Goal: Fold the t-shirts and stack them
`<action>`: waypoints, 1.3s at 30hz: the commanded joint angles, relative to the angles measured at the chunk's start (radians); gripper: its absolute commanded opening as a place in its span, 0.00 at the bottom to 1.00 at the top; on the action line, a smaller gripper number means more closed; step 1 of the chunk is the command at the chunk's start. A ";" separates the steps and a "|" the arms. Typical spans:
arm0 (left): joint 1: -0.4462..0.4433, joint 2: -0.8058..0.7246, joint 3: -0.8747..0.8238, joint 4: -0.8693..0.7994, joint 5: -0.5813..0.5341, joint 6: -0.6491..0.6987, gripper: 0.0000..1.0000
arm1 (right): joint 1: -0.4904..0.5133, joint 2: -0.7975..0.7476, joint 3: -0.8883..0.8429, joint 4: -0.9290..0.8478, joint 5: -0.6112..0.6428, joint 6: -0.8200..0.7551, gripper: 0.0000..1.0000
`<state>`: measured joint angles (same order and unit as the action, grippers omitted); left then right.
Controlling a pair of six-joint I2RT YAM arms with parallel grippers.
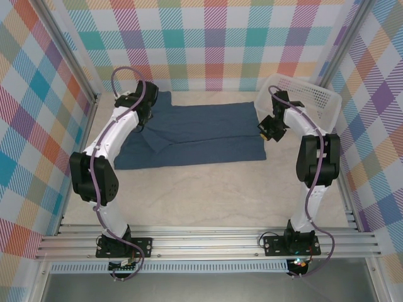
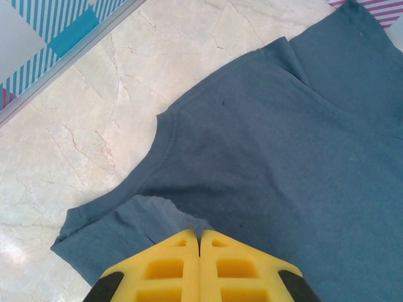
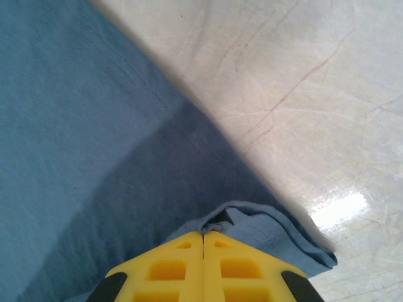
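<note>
My left gripper should release the pinched cloth (image 2: 179, 217) next, as the t-shirt's folded sleeve (image 1: 157, 142) lies inward over its body, and let the cloth drop there from above.
The dark slate-blue t-shirt (image 1: 201, 135) lies spread across the far middle of the table, with a sleeve folded inward at its left end. My left gripper (image 1: 148, 126) is shut and empty above the shirt, near the sleeve. In the left wrist view, the cloth (image 2: 283, 157) lies well below the closed yellow fingertips (image 2: 199, 234). My right gripper (image 1: 266, 131) is at the shirt's right edge, shut on the hem. In the right wrist view, the hem corner (image 3: 271, 233) bunches at its closed fingertips (image 3: 203, 234), and shirt fabric (image 3: 75, 126) covers the left.
A white perforated basket (image 1: 308, 100) stands at the back right, just behind my right arm. Bare marble tabletop (image 1: 208, 195) stretches between the shirt and the arm bases. Checkered walls and metal posts (image 1: 88, 94) enclose the table. The wall's base rail (image 2: 63, 56) runs near the sleeve.
</note>
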<state>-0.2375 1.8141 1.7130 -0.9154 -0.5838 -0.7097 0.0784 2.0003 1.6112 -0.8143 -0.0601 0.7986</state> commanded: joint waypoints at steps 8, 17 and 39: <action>0.050 0.073 0.043 0.034 0.072 0.026 0.00 | 0.001 0.052 0.062 -0.035 -0.002 -0.007 0.00; 0.098 0.186 0.171 -0.004 0.166 0.045 0.41 | 0.001 0.060 0.134 -0.045 -0.040 -0.082 0.43; 0.192 0.066 -0.373 0.207 0.523 -0.261 0.06 | 0.090 -0.029 -0.199 0.161 -0.135 -0.092 0.13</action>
<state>-0.0631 1.8320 1.3193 -0.7540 -0.0872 -0.9298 0.1680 1.9209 1.3705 -0.6724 -0.1669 0.7170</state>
